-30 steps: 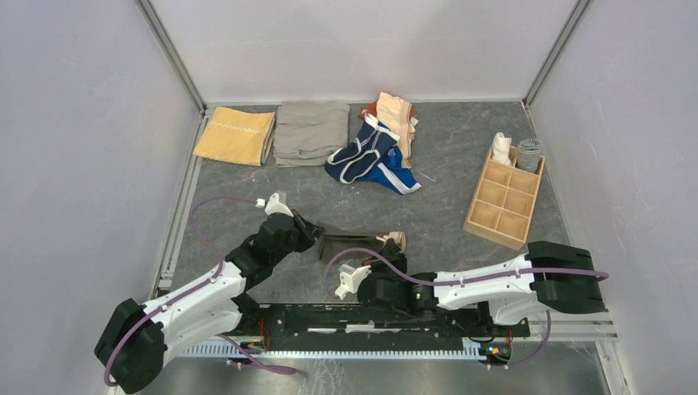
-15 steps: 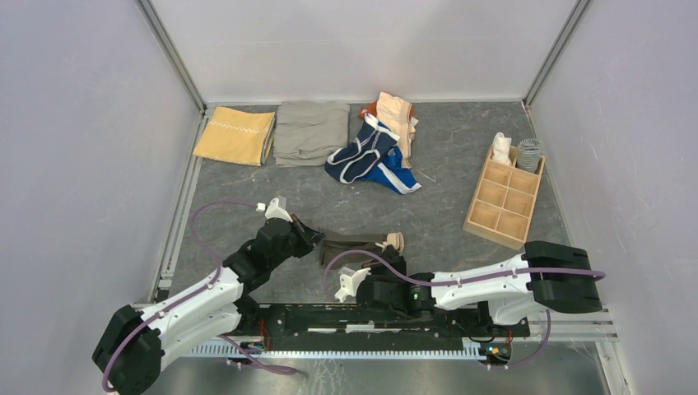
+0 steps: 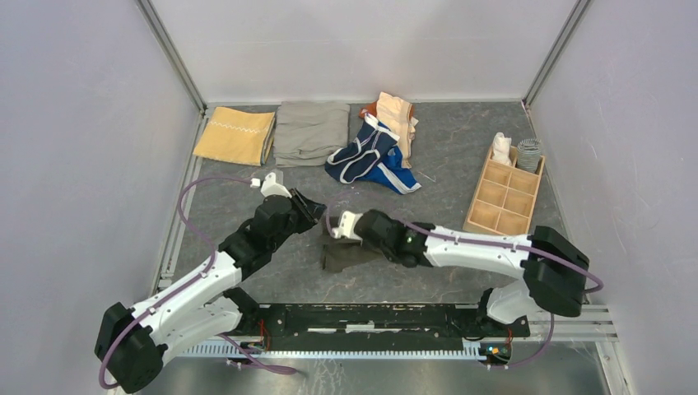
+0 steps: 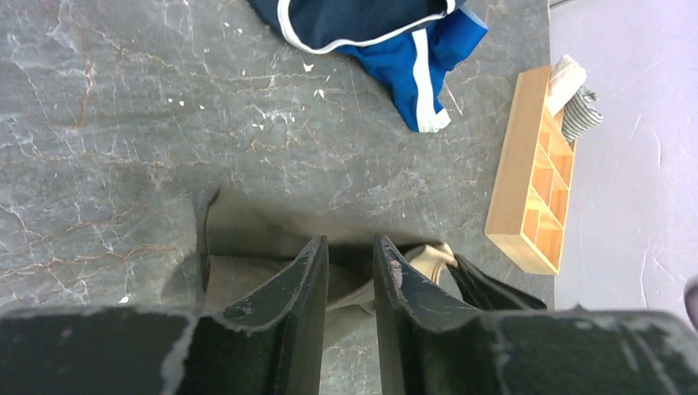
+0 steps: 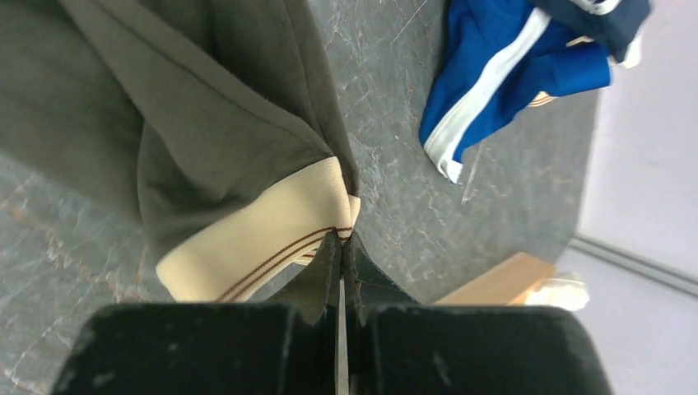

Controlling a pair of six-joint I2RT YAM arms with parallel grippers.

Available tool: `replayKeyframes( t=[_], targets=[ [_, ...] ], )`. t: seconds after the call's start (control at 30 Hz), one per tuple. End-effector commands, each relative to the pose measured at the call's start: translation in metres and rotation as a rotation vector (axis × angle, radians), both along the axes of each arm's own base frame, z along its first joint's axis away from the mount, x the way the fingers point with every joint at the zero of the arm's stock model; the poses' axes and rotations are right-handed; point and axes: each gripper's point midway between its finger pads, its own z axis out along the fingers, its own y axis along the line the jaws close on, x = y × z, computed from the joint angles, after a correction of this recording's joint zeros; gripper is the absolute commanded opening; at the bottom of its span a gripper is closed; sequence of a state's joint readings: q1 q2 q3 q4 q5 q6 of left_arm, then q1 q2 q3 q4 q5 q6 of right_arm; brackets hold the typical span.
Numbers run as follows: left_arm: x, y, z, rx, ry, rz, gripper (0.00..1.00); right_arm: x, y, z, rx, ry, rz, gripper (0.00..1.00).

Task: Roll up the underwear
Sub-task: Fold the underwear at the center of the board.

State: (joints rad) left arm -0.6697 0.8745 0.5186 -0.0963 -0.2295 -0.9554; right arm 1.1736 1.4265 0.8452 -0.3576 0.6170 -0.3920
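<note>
The tan waistband's free corner (image 5: 179, 273) is hanging loose from my right gripper. Next, I put the underwear down and hold that corner with my left gripper.
The dark grey-brown underwear (image 3: 346, 255) lies bunched on the table in front of the arms. My right gripper (image 3: 362, 239) is shut on its tan waistband (image 5: 272, 234) and holds that end up, with the fabric hanging from it (image 5: 214, 123). My left gripper (image 3: 311, 212) is at the cloth's left side. In the left wrist view its fingers (image 4: 309, 271) stand a little apart over the cloth (image 4: 247, 239), with nothing clamped between them. The navy underwear (image 3: 362, 152), a bright blue piece (image 3: 399, 177) and a peach piece (image 3: 397, 115) lie piled at the back.
A folded mustard-yellow cloth (image 3: 234, 136) and a folded grey-khaki cloth (image 3: 311, 132) lie at the back left. A wooden divided box (image 3: 504, 197) stands at the right, with rolled pieces (image 3: 502, 148) in its far cells. Grey walls close in three sides.
My right arm has swung from the near edge up and to the left, carrying the waistband end over the cloth. The underwear has gone from a long strip to a shorter heap. My left gripper has shifted slightly back.
</note>
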Motion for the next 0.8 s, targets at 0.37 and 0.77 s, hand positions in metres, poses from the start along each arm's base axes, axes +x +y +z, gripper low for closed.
replayKeyframes(
  t=[0.37,0.77],
  targets=[
    [0.002,-0.005,0.001,0.155,-0.033,-0.12,0.45,0.065,-0.067,-0.047,0.293,0.47,-0.506,0.0],
    [-0.029,-0.083,-0.01,0.185,-0.062,-0.472,0.36,-0.019,-0.05,-0.07,0.829,0.723,-0.582,0.0]
  ],
)
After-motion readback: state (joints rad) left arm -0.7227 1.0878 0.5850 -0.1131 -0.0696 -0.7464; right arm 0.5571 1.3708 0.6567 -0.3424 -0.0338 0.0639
